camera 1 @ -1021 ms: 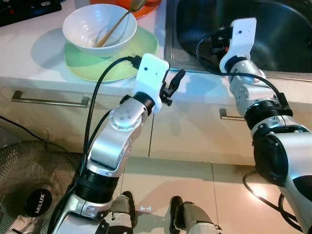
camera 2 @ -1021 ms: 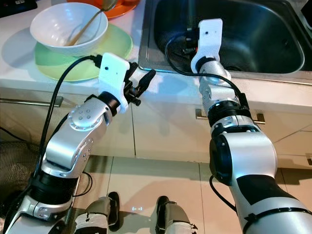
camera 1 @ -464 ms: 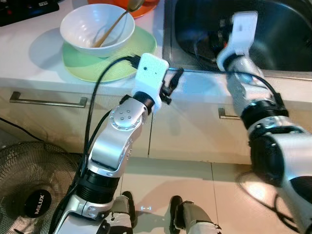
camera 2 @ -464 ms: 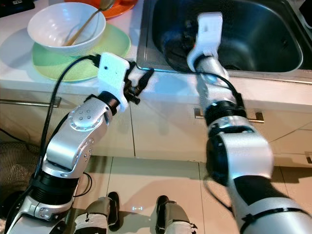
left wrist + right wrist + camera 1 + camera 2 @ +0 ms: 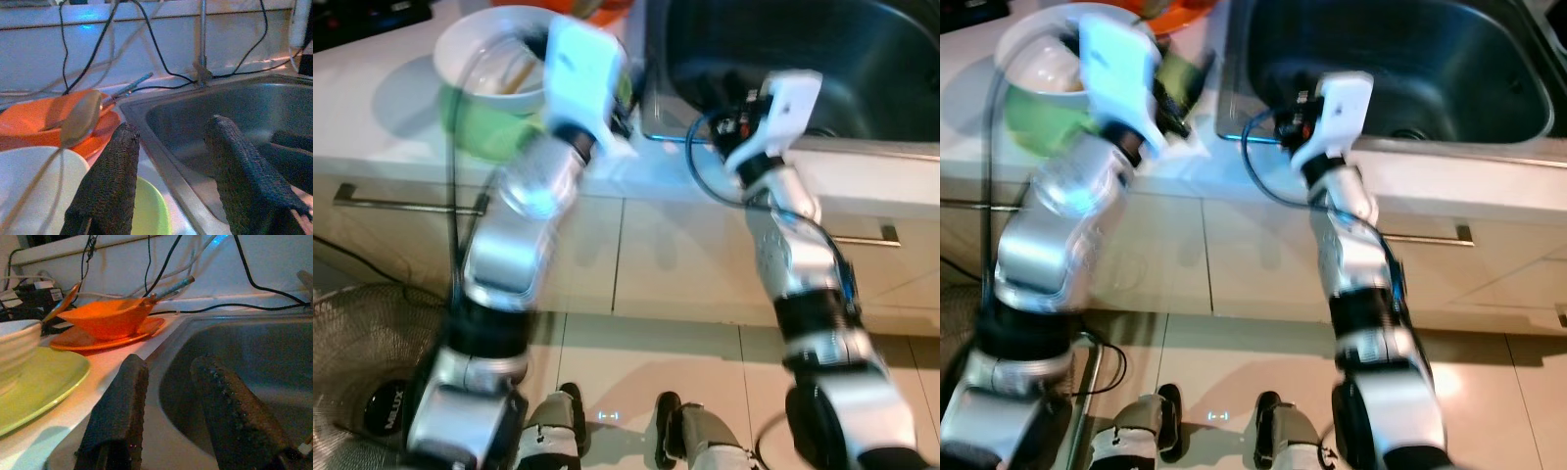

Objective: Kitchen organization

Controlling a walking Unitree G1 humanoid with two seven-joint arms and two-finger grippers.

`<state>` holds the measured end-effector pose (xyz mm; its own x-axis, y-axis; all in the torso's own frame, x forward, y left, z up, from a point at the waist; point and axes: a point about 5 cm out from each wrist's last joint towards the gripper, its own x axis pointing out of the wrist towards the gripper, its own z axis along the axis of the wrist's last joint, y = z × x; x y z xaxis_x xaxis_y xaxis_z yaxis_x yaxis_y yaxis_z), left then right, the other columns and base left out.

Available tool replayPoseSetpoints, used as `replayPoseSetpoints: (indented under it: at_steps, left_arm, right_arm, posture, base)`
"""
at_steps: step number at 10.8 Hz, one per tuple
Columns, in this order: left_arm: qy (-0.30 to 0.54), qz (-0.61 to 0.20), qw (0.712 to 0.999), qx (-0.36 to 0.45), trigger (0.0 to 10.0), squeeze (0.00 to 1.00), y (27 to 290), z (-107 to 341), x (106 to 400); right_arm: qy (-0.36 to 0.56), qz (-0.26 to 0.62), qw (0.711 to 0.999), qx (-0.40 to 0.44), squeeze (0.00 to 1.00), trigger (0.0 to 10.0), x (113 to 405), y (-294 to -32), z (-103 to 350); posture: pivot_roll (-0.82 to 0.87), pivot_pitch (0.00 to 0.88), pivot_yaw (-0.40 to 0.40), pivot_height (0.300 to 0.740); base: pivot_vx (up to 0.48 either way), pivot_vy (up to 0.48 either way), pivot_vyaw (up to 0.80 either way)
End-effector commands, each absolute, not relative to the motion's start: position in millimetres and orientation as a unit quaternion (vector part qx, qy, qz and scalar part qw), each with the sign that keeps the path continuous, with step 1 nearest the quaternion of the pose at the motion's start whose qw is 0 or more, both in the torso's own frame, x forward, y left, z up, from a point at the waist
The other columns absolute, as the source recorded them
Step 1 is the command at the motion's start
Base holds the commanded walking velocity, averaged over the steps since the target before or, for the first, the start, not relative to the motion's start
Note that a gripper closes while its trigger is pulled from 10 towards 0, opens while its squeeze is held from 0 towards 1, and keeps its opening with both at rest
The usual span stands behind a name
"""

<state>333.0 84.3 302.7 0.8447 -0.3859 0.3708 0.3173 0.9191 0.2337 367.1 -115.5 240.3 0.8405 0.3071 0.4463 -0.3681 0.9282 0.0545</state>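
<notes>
The spoon (image 5: 517, 78) is leaning loosely with its head above the white bowl's rim, so it will come loose when I lift it. The white bowl will be left standing empty.
A white bowl (image 5: 484, 59) with a wooden spoon (image 5: 78, 120) in it stands on a green plate (image 5: 475, 137) on the counter left of the steel sink (image 5: 862, 49). Behind them an orange bowl (image 5: 110, 316) sits on an orange plate (image 5: 98, 339) with a utensil (image 5: 171, 286) in it. My left gripper (image 5: 171, 127) hovers open over the plate's right edge beside the bowl, holding nothing. At the sink's front left rim my right gripper (image 5: 170, 361) is open and holds nothing. The head views are blurred.
Cables (image 5: 161, 54) run along the back wall behind the sink. Cabinet fronts with metal handles (image 5: 401, 201) lie below the counter edge. A floor fan (image 5: 362, 392) stands at the lower left on the tiled floor.
My left arm has swung up from the counter's front edge to over the plate and bowl. The right gripper has drawn back out of the sink basin to its front left rim.
</notes>
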Motion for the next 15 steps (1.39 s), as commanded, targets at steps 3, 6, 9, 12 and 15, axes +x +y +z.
replayPoseSetpoints:
  at_steps: [3,6,9,12,15]
  left_arm:
    - [-0.208,-0.142,0.96,0.126,10.0,0.0,118.9,316.5,355.4]
    - [-0.169,-0.14,0.962,0.163,10.0,0.0,150.5,320.8,374.2]
    - [-0.173,-0.141,0.956,0.192,10.0,0.0,178.2,347.1,386.7]
    - [-0.158,-0.162,0.956,0.186,10.0,0.0,195.6,364.1,390.6]
    - [-0.109,-0.218,0.943,0.228,10.0,0.0,203.0,356.5,398.9]
  right_arm:
    - [-0.212,0.183,0.956,0.088,0.0,10.0,350.0,-109.7,245.9]
    - [-0.2,0.182,0.958,0.098,0.0,10.0,342.5,-105.9,244.2]
    - [-0.188,0.181,0.959,0.108,0.0,10.0,337.6,-102.1,244.1]
    - [-0.182,0.175,0.962,0.107,0.0,10.0,337.6,-104.7,243.3]
    - [-0.176,0.174,0.963,0.11,0.0,10.0,337.7,-103.0,241.9]
  posture:
    - [0.14,0.255,-0.026,0.74]
    - [0.15,0.246,-0.012,0.74]
    - [0.15,0.257,-0.001,0.74]
    - [0.15,0.272,0.001,0.74]
    - [0.15,0.281,0.01,0.74]
  base:
    - [0.0,0.0,0.0]
    - [0.0,0.0,0.0]
    - [0.0,0.0,0.0]
    - [0.0,0.0,0.0]
    - [0.0,0.0,0.0]
